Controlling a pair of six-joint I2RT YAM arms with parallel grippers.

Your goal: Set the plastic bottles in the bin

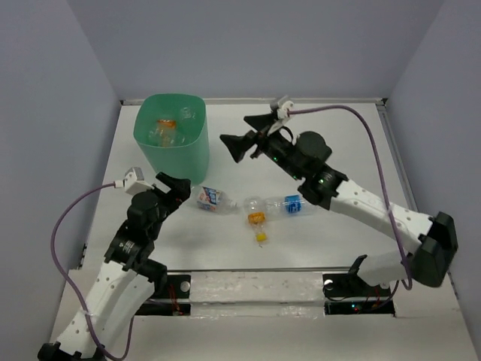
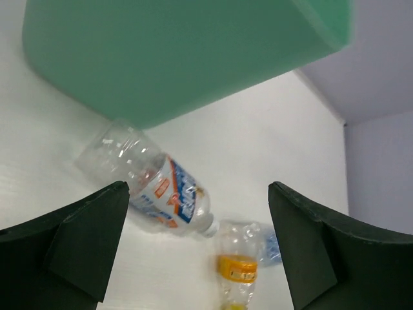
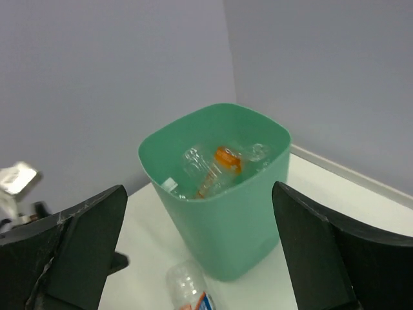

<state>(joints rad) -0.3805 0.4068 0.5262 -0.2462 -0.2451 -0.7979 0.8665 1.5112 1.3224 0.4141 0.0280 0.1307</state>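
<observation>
The white table shows through the clear base. So the bottle with the blue-and-orange label will turn out to be empty when I lift it.
The mint-green bin stands at the back left with several clear plastic bottles inside it. Three bottles lie on the table in front of it: one with a blue-and-orange label, one with an orange band and a yellow cap, and one with a blue label. My left gripper is open, raised well above the table and short of the bottle with the blue-and-orange label, with nothing between its fingers. Raised to the right of the bin, my right gripper is open and empty, and the bottles in the bin show between its fingers.
Grey walls close in the white table at the back and on both sides. The right arm stretches across the right half. Cables trail from both wrists.
</observation>
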